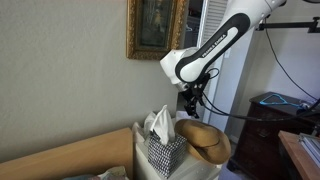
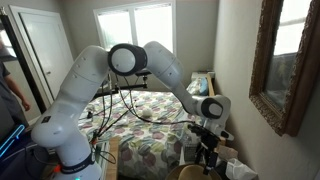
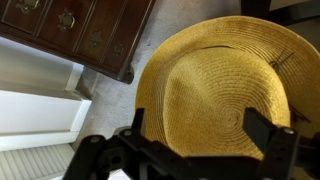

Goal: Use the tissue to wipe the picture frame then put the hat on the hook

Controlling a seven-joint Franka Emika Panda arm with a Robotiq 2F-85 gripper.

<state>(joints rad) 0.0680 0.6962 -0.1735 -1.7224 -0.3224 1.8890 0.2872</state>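
Note:
The gripper's two fingers are over the hat's flat top, so the robot should move to the top's edge and pinch there before it lifts the hat.
The gold picture frame hangs on the wall, and it also shows at the right edge as the frame. A white tissue sticks up from a checkered box. The tan straw hat lies beside that box. In the wrist view the hat fills only part of the picture, crown up. My gripper hovers just above the crown, open, with one finger on each side and nothing held. In the exterior views the gripper points down. No hook is in view.
The checkered tissue box stands right next to the hat. A dark wooden dresser is close by. A bed with a patterned quilt lies behind the arm. A person stands at the edge.

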